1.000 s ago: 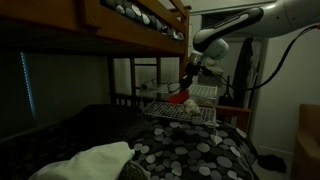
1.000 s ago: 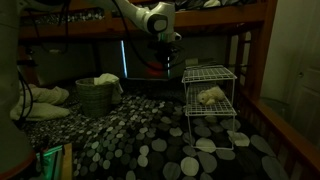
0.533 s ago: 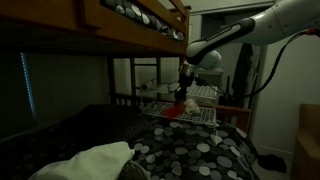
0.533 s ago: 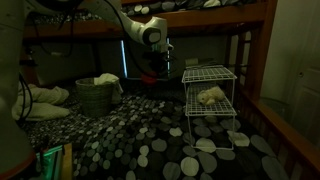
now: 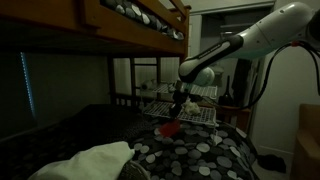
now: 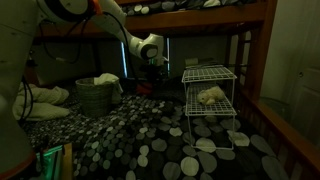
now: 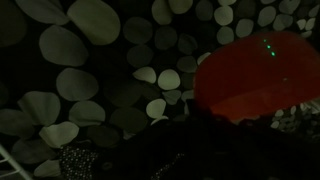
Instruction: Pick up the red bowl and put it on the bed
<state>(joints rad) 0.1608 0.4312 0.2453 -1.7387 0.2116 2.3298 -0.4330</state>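
The red bowl is hanging low over open bedspread (image 5: 153,156), away from the wire rack. My gripper should go on down until the bowl touches the bed before it lets go.
The red bowl (image 5: 170,127) hangs low over the spotted bedspread (image 5: 190,155), in front of the wire rack. My gripper (image 5: 176,115) reaches down from the right and is shut on the bowl's rim. In the wrist view the bowl (image 7: 255,70) fills the upper right, with the dotted bedspread (image 7: 90,70) close beneath it. My fingers are too dark to make out there. In an exterior view the gripper (image 6: 150,80) is low over the bed beside the basket, and the bowl shows only as a faint red patch (image 6: 147,88).
A white two-tier wire rack (image 6: 208,100) stands on the bed with a pale object (image 6: 209,96) on its lower shelf; the rack also shows behind the gripper (image 5: 195,108). A woven basket (image 6: 97,95) with a white cloth draped over it lies on the bed. The upper bunk (image 5: 130,25) hangs overhead.
My gripper has moved down and away from the wire rack with the red bowl, from rack height to just above the bedspread.
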